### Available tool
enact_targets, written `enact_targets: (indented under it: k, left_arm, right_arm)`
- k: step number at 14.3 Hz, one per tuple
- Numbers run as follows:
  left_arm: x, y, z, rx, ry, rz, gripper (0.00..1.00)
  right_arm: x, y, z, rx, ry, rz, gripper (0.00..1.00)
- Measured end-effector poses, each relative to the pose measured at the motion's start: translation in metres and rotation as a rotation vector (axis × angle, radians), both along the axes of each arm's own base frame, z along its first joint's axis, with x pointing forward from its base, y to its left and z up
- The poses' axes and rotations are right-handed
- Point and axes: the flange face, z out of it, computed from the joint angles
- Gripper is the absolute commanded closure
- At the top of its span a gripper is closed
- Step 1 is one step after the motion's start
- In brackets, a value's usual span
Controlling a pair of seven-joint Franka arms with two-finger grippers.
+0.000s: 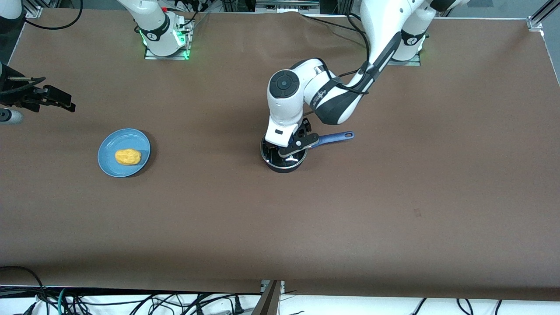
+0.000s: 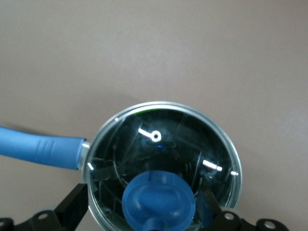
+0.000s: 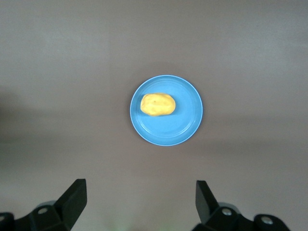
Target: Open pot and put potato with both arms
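Note:
My gripper is to lift off the glass lid (image 2: 180, 147), and I should expect the black pot (image 1: 284, 168) to be empty then, because only plain dark shows through the lid.
The black pot (image 1: 283, 159) stands mid-table with its blue handle (image 1: 334, 137) pointing toward the left arm's end. Its glass lid (image 2: 163, 139) is on, with the blue knob (image 2: 159, 199) in the middle. My left gripper (image 1: 286, 152) is low over the lid, open, one finger on each side of the knob (image 2: 142, 201), not closed on it. The yellow potato (image 1: 127, 157) lies on a blue plate (image 1: 109, 166) toward the right arm's end. My right gripper (image 1: 64, 101) is open and empty, up in the air beside the plate; its view shows the potato (image 3: 157, 104) on the plate (image 3: 185, 126).
The brown table cover (image 1: 393, 210) is bare around the pot and the plate. Cables hang along the table edge nearest the front camera (image 1: 131, 302). The arm bases stand at the edge farthest from it.

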Motion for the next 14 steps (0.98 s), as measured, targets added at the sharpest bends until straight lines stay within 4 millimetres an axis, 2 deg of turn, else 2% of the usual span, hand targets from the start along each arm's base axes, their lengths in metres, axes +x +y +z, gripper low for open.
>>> enact_targets:
  k: [10, 12, 14]
  left_arm:
    - [-0.008, -0.014, -0.007, -0.027, -0.013, -0.014, 0.03]
    - [-0.008, -0.014, -0.010, -0.024, -0.010, -0.015, 0.14]
    - [-0.009, -0.013, -0.013, -0.021, -0.006, -0.015, 0.20]
  right_arm:
    - [0.000, 0.000, 0.000, 0.000, 0.000, 0.000, 0.00]
    - [0.000, 0.000, 0.000, 0.000, 0.000, 0.000, 0.00]
    - [0.000, 0.000, 0.000, 0.000, 0.000, 0.000, 0.00]
